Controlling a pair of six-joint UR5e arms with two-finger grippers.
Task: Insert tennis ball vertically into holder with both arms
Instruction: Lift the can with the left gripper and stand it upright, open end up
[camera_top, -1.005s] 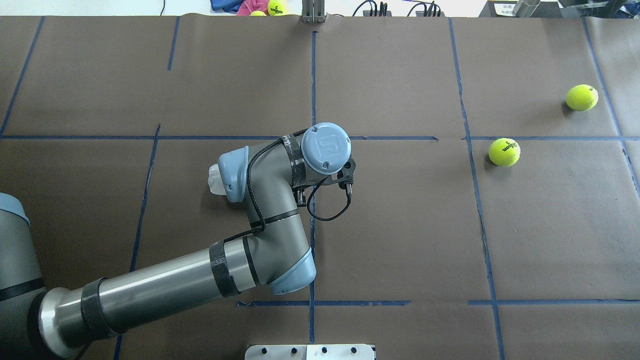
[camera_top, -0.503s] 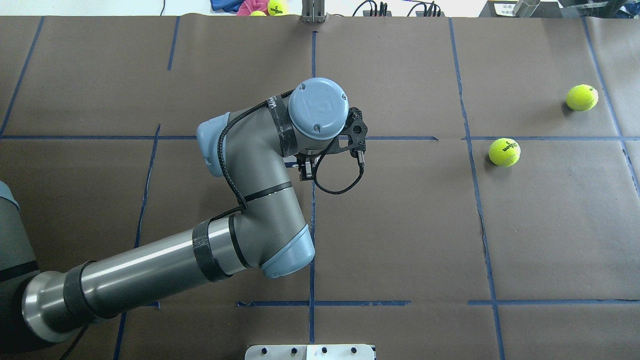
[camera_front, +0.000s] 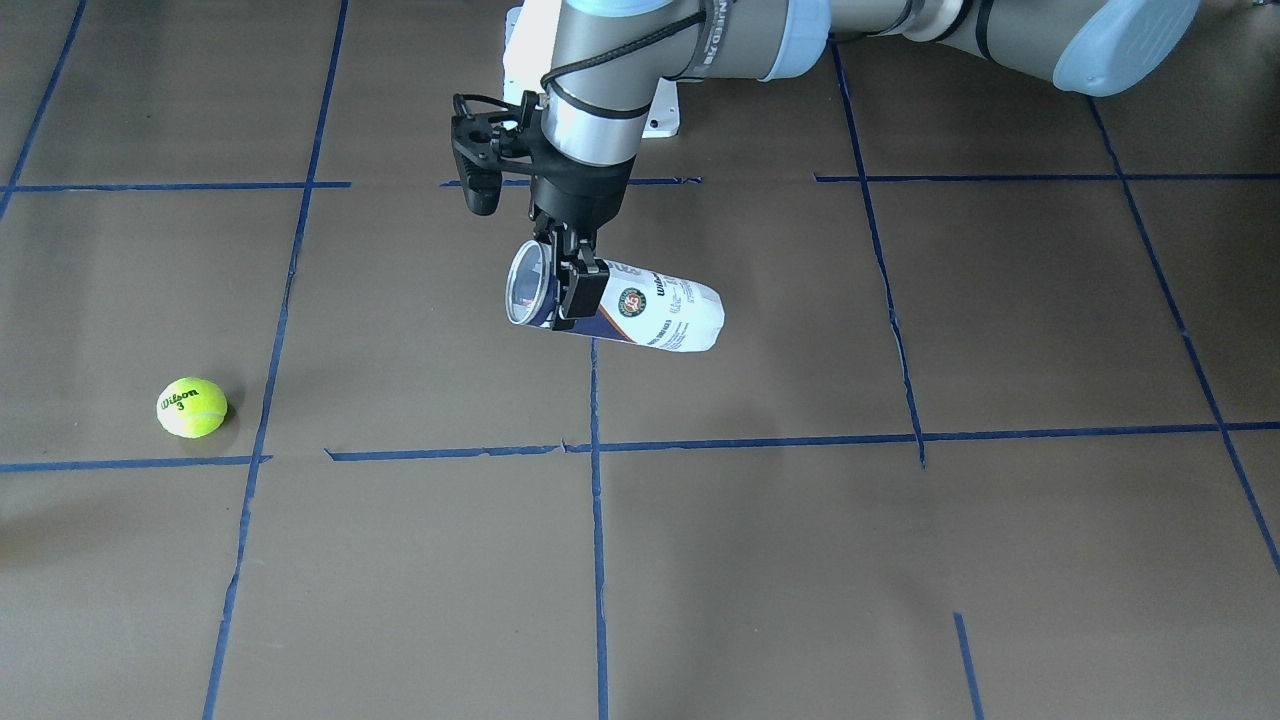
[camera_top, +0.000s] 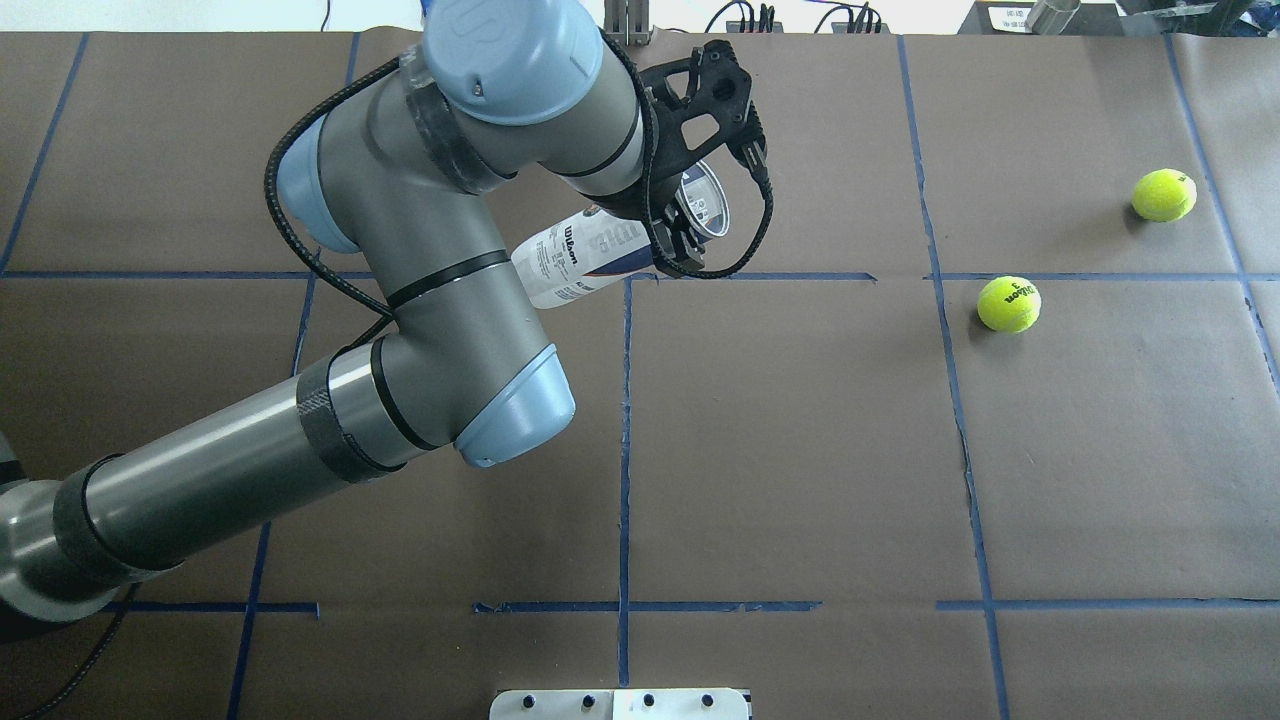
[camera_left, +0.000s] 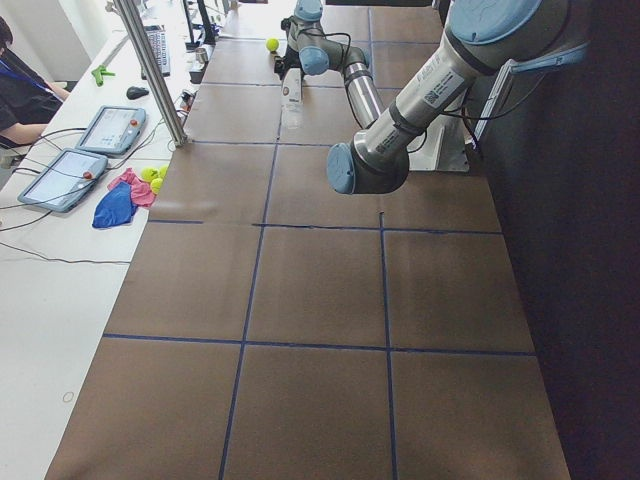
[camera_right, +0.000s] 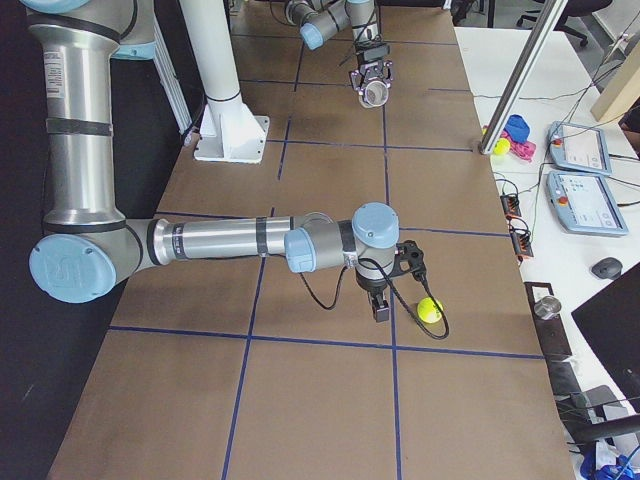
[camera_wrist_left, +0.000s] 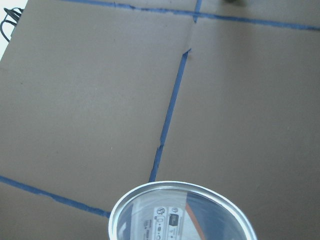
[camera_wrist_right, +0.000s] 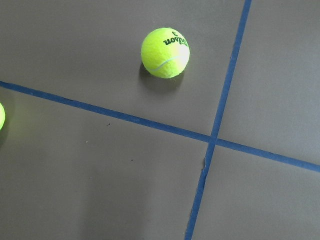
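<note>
The holder's opening (camera_front: 527, 283) is tilted sideways. My left gripper needs to turn the holder upright (camera_front: 663, 311) before my right gripper brings over a tennis ball.
The holder (camera_front: 640, 312) is a clear can with a white and navy label. My left gripper (camera_front: 572, 285) is shut on its wall at the open mouth and holds it tilted above the table. The holder (camera_top: 585, 255) and left gripper (camera_top: 676, 247) also show in the overhead view. Its rim (camera_wrist_left: 182, 212) fills the bottom of the left wrist view. A tennis ball (camera_top: 1009, 304) lies on the table at the right, a second one (camera_top: 1164, 195) farther off. My right gripper (camera_right: 380, 305) points down beside a tennis ball (camera_right: 430, 310); I cannot tell whether it is open or shut. The right wrist view shows a tennis ball (camera_wrist_right: 165, 52) on the mat.
Blue tape lines (camera_top: 626, 430) divide the brown table cover. A white base plate (camera_top: 620, 703) sits at the near edge. Spare balls and cloths (camera_left: 125, 195) lie on the side bench, with tablets (camera_right: 577, 150) and a metal post (camera_left: 150, 70) nearby.
My left arm has risen and swung toward the far side of the table. The holder, hidden under the wrist before, now hangs in the gripper in plain view. The balls have not moved.
</note>
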